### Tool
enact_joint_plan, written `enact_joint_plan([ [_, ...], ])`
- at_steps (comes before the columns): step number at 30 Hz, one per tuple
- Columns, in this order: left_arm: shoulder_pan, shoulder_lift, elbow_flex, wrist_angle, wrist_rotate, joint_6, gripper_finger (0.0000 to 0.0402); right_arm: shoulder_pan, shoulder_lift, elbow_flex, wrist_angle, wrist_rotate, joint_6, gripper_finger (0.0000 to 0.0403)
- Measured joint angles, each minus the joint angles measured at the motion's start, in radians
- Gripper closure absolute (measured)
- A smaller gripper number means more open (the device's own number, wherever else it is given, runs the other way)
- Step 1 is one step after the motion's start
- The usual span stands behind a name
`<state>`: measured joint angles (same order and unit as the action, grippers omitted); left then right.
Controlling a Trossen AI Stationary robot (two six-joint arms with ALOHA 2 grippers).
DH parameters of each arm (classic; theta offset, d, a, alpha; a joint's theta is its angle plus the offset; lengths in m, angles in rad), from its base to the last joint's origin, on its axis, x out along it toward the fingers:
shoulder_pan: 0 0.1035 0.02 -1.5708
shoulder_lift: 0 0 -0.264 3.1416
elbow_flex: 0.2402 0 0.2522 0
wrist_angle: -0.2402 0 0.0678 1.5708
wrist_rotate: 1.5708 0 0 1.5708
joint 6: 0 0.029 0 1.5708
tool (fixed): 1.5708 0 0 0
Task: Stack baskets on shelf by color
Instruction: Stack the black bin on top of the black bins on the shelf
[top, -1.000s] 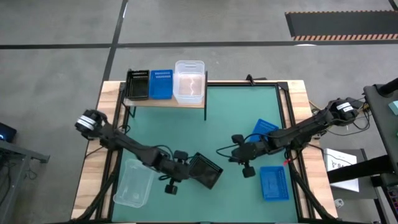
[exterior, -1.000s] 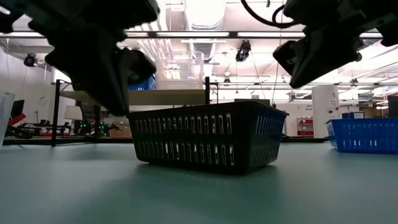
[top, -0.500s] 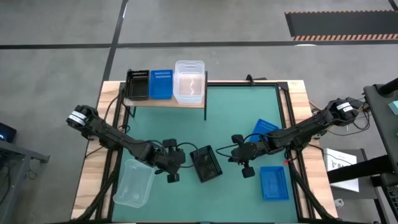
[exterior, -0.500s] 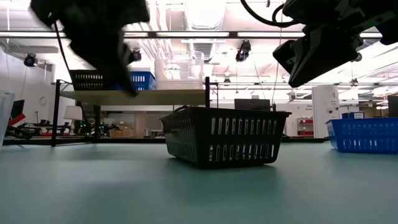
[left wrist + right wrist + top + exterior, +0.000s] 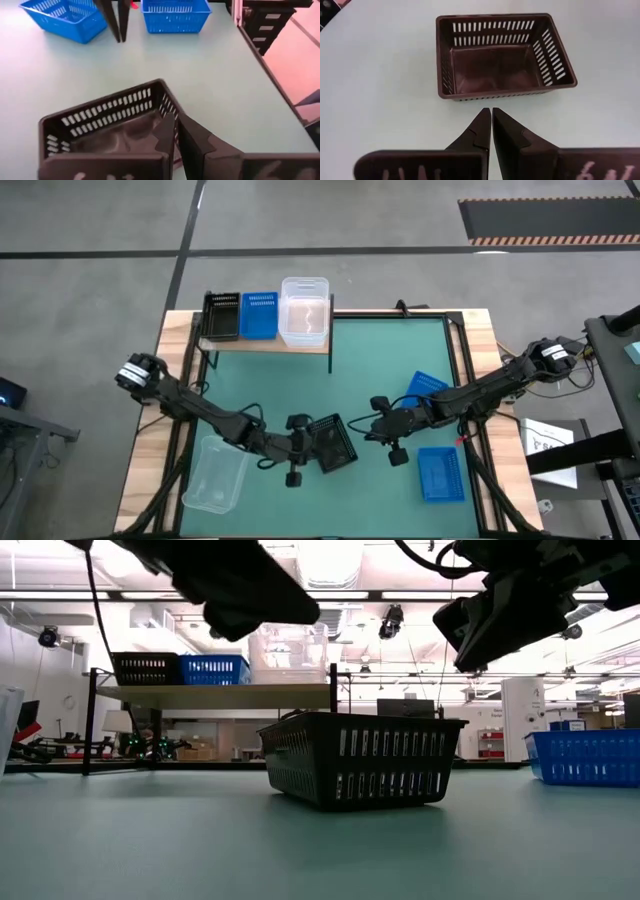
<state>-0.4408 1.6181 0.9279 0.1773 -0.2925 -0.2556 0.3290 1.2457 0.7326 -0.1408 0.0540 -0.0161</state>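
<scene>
The black basket on the mat (image 5: pixel 334 444) sits askew to my left gripper, so next I turn it straight before I raise it to the shelf's black basket (image 5: pixel 222 316).
A black mesh basket (image 5: pixel 338 442) stands upright on its base on the green mat (image 5: pixel 390 350), mid-table near the front. It also shows in the low view (image 5: pixel 360 760). My left gripper (image 5: pixel 176 125) is shut and hovers over the basket's left rim without touching it. My right gripper (image 5: pixel 491 112) is shut and empty. It hangs above the mat just right of the basket (image 5: pixel 500 65), pointing at it. The wooden shelf (image 5: pixel 300 347) at the far left carries a black basket (image 5: pixel 221 316), a blue basket (image 5: pixel 260 315) and a clear basket (image 5: pixel 305 310).
A clear basket (image 5: pixel 215 473) lies at the table's front left. One blue basket (image 5: pixel 440 473) lies at the front right. Another blue basket (image 5: pixel 425 386) lies partly under my right arm. The middle of the mat between shelf and arms is open.
The black basket has turned about on the mat and shifted a little toward the far edge, then stayed still. My left gripper drew back from it toward the table's left and rose. It then came back toward the right, over the basket's left rim.
</scene>
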Motion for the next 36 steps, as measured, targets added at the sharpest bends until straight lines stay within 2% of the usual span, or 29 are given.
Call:
enact_joint_plan([
  [6,-0.003,0.059,0.043,-0.014,0.069,-0.013,0.0396,0.007,0.000,0.000,0.027,-0.019,-0.011,0.0394],
  [11,-0.003,0.064,0.045,-0.002,0.078,-0.039,0.0396,0.029,0.021,0.000,0.027,-0.037,0.021,0.0394],
  [16,-0.004,0.064,0.045,-0.003,0.079,-0.052,0.0396,0.027,0.125,0.000,0.088,-0.026,0.044,0.0394],
  [19,-0.006,0.064,0.044,-0.005,0.085,-0.052,0.0396,0.019,0.217,0.000,0.181,-0.027,0.030,0.0394],
  [22,-0.006,0.064,0.044,-0.003,0.091,-0.052,0.0396,0.002,0.303,0.002,0.357,-0.025,0.007,0.0394],
  [26,-0.007,0.063,0.044,-0.027,0.092,-0.052,0.0395,-0.028,0.381,0.067,0.526,-0.018,-0.037,0.0394],
  [31,-0.020,0.028,0.052,-0.136,0.102,-0.093,0.0372,-0.043,0.388,0.166,0.315,0.010,-0.103,0.0394],
  [36,-0.030,0.033,0.050,-0.159,0.102,-0.106,0.0310,-0.039,0.335,0.195,0.228,0.051,-0.116,0.0394],
])
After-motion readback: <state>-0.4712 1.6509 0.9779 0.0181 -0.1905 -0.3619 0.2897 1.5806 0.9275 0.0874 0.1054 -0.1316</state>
